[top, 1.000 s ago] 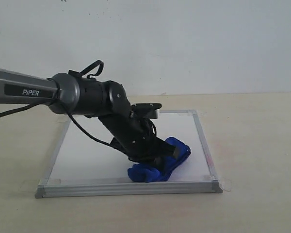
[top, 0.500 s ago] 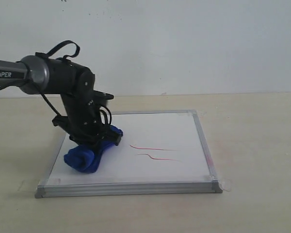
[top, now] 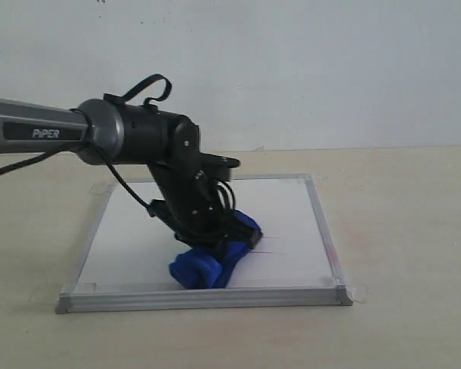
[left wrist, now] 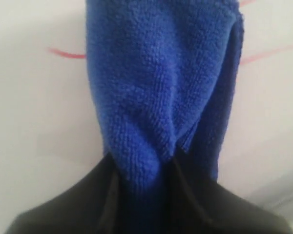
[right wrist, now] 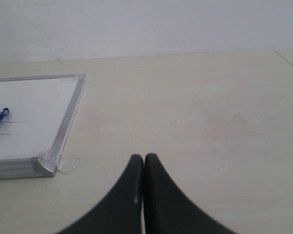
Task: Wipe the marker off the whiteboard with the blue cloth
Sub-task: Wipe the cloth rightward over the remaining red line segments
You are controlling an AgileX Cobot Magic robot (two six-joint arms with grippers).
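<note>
The red marker lines (top: 267, 252) reach out past the blue cloth, so the robot's left gripper should pull the cloth back to the whiteboard's clean side (top: 144, 237) and then wipe across them.
The whiteboard (top: 292, 207) lies flat on the tan table, silver frame all round. My left gripper (top: 219, 238) is shut on the blue cloth (top: 207, 265), which is pressed down on the board's middle front. Short ends of the red marker lines (top: 269, 246) show just right of the cloth. In the left wrist view the blue cloth (left wrist: 156, 87) fills the middle between the black jaws, with red marker (left wrist: 66, 53) on the white surface either side. My right gripper (right wrist: 144, 158) is shut and empty, off the board's right corner (right wrist: 44, 165).
Tan table (top: 407, 231) surrounds the board, with a pale wall behind. Clear tape sticks out at the board's front right corner (top: 357, 292). The left arm's grey tube (top: 38, 134) reaches in from the left.
The left gripper swept the cloth from the board's front right to the left edge, then back rightward to the middle. Red lines seen half a second ago are now mostly under the cloth.
</note>
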